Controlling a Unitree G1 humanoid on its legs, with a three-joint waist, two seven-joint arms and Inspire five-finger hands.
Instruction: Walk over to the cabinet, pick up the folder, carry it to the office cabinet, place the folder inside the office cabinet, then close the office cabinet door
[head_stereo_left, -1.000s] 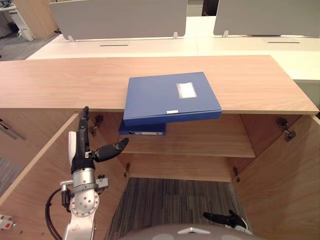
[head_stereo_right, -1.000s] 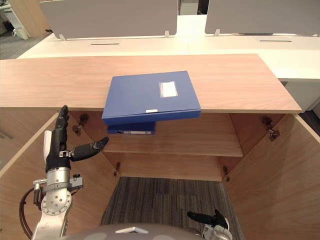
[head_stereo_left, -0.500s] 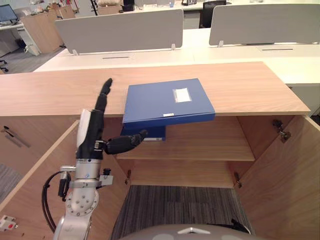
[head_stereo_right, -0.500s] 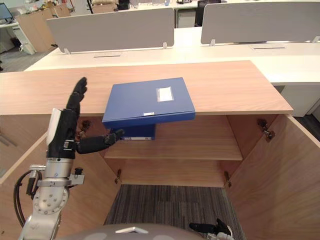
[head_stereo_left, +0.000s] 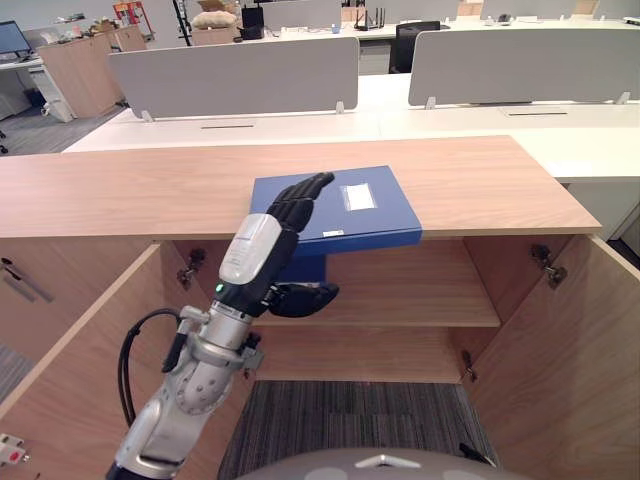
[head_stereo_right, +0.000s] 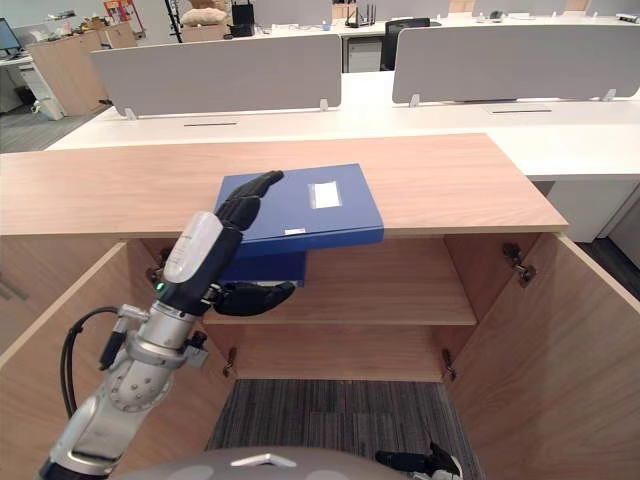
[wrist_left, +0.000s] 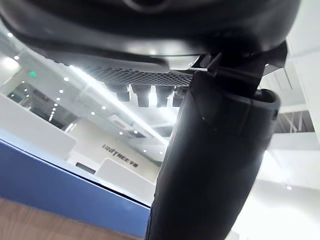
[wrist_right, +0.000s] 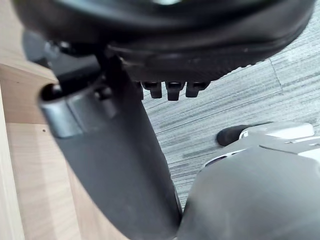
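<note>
I expect the folder (head_stereo_left: 338, 204) to stay stiff and shut when I lift it by one side, because the thick front edge (head_stereo_left: 366, 243) sticks straight out past the cabinet top.
A blue folder (head_stereo_left: 365, 205) with a white label lies flat on the wooden cabinet top (head_stereo_left: 480, 180), its front edge jutting past the cabinet's front. My left hand (head_stereo_left: 265, 245) is at the folder's near left corner. It is open, with straight fingers reaching over the cover and the thumb (head_stereo_left: 305, 297) spread below the overhang. In the left wrist view the folder's blue edge (wrist_left: 60, 195) shows just past the thumb (wrist_left: 210, 165). My right hand (head_stereo_right: 415, 462) hangs low, open, over the carpet.
Both cabinet doors stand open, the left door (head_stereo_left: 80, 370) and the right door (head_stereo_left: 570, 370). Inside, a second blue folder (head_stereo_left: 312, 268) lies on the shelf (head_stereo_left: 420, 295). White desks with grey dividers (head_stereo_left: 240, 75) stand behind the cabinet.
My left hand has risen and swung right, from beside the open left door to over the folder's near left corner. The camera has tilted up.
</note>
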